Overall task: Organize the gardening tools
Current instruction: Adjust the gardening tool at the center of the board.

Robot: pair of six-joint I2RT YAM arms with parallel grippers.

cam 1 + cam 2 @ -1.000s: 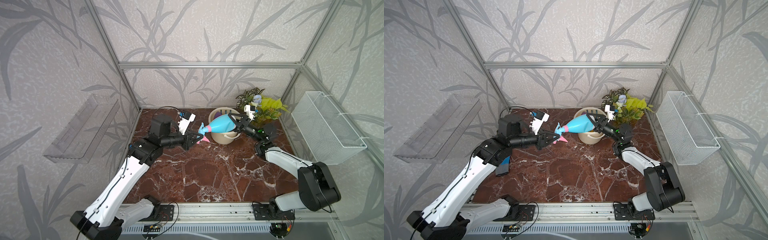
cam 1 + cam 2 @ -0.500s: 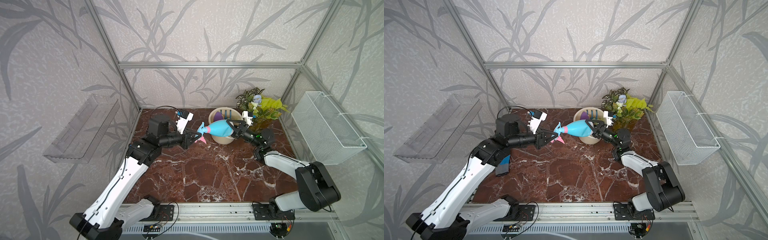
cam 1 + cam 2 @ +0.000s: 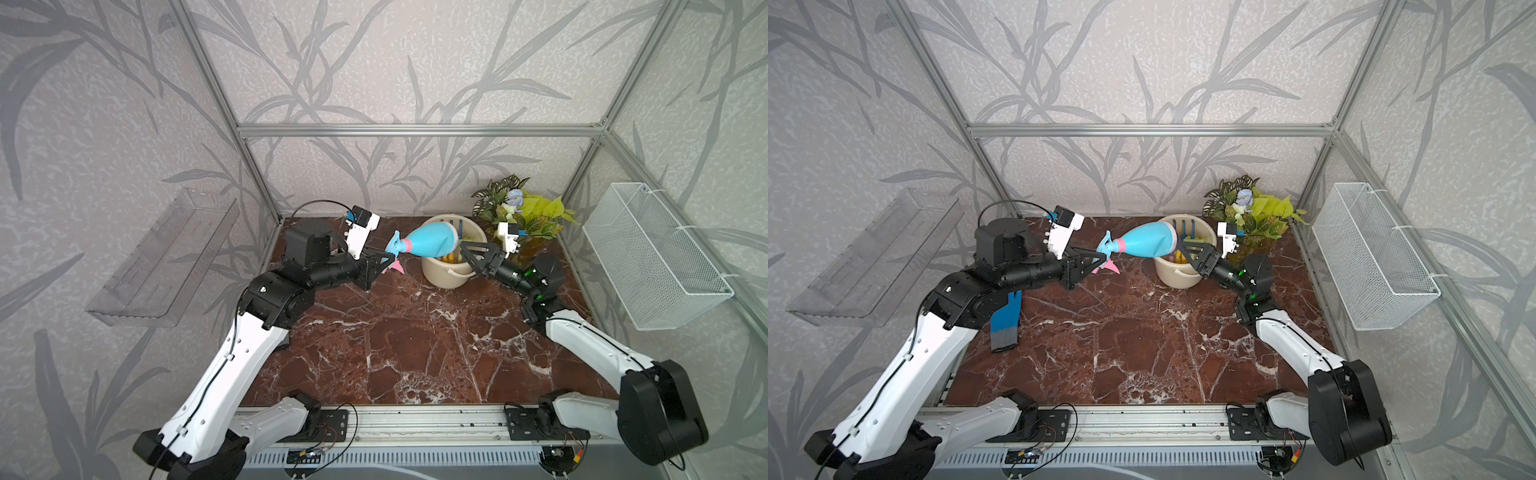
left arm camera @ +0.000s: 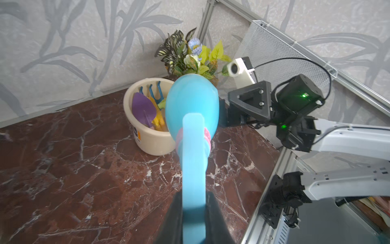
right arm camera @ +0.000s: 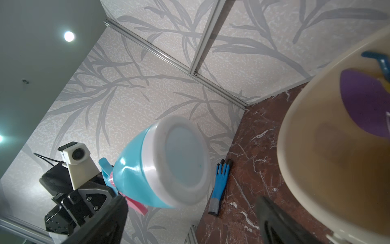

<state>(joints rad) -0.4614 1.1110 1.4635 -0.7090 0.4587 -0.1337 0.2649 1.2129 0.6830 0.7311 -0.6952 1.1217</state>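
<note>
The robot's left gripper is holding the spray bottle level with its base (image 3: 453, 237) toward the bucket, so the robot should turn the bottle's base down and set the bottle upright on the marble (image 3: 392, 320).
The light-blue spray bottle (image 3: 432, 245) (image 3: 1146, 243) hangs level above the table, its white-rimmed base toward the cream bucket (image 3: 440, 274). My left gripper (image 3: 388, 259) (image 4: 193, 211) is shut on the bottle's spray head. My right gripper (image 3: 464, 257) (image 5: 191, 211) stands open just off the bottle's base (image 5: 181, 162), touching nothing. Inside the bucket (image 4: 152, 143) stand the purple trowel (image 4: 143, 109), the blue fork (image 4: 155, 92) and the yellow shovel (image 4: 158, 121).
A blue glove (image 3: 1007, 320) lies on the marble at the left, partly under my left arm. A potted plant (image 3: 519, 208) stands in the back right corner. A white wire basket (image 3: 652, 253) hangs on the right wall, a clear shelf (image 3: 166, 257) on the left.
My right gripper has opened wider and drawn back from the bottle's base. The left gripper keeps hold of the bottle by its spray head.
</note>
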